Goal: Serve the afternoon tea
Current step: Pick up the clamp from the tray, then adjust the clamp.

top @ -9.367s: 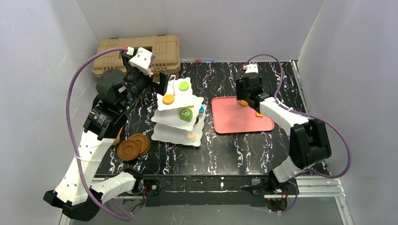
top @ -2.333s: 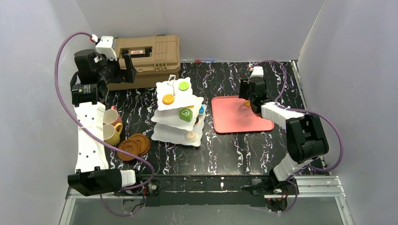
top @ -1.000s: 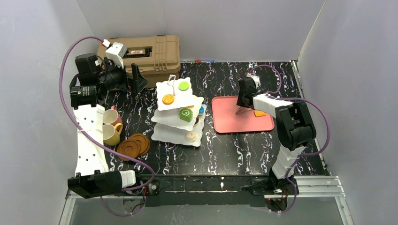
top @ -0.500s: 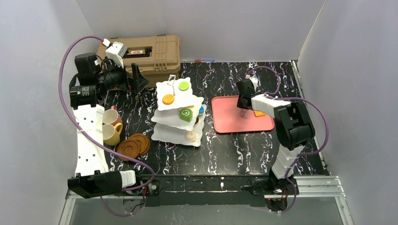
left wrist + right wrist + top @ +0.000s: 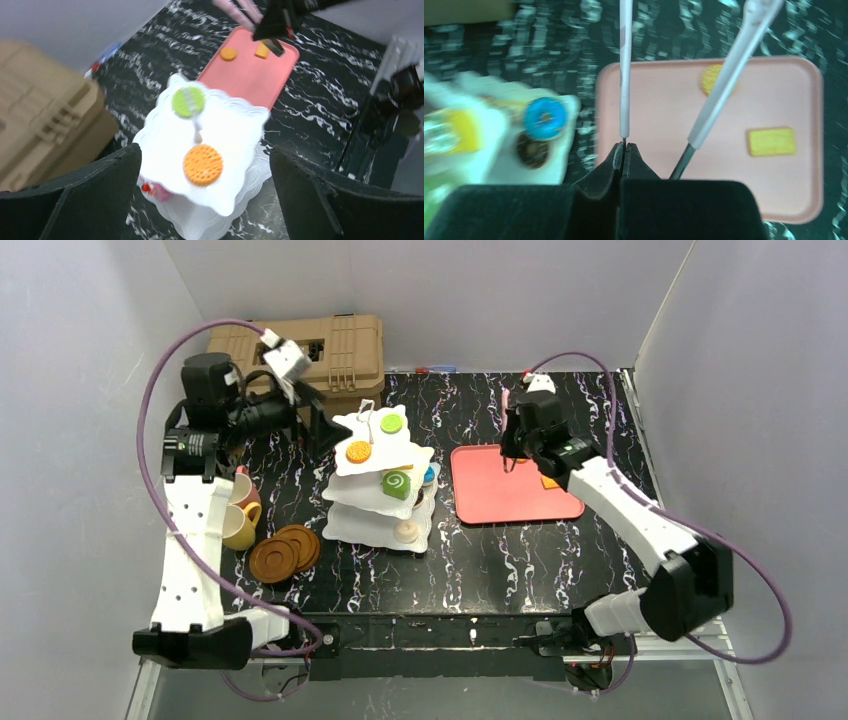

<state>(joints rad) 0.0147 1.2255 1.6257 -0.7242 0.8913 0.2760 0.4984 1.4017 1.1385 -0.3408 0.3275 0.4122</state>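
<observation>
My right gripper is pinching one arm of the pink clamp, and the other arm point(image 5: 724, 95) slants outside its fingers. So my left gripper should take hold of one arm by its pink free end point(image 5: 504, 398), to let my right gripper open and grip the clamp anew.
The white three-tier stand point(image 5: 350, 525) point(image 5: 230, 130) carries an orange cookie point(image 5: 358, 451) point(image 5: 202, 164), a green pastry point(image 5: 391, 423) point(image 5: 188, 101) and other sweets. My left gripper point(image 5: 318, 425) point(image 5: 203, 150) hangs open by the stand's back left corner, and the top plate shows between its fingers. My right gripper point(image 5: 510, 440) point(image 5: 624, 147) is shut above the pink tray point(image 5: 500, 495) point(image 5: 664, 110), pinching the thin metal part of one arm of a pink clamp point(image 5: 625, 70). The clamp's other arm point(image 5: 734, 55) slants beside it. On the tray lie a round orange cookie point(image 5: 711, 77) and a yellow biscuit point(image 5: 771, 141).
A yellow cup point(image 5: 240, 525) and a pink cup point(image 5: 243, 488) stand at the left, partly behind my left arm. Brown saucers point(image 5: 283, 552) lie in front of them. A tan hard case point(image 5: 340, 350) sits at the back left.
My right gripper closed at the tray, then rose and moved back. My left gripper came down a little.
</observation>
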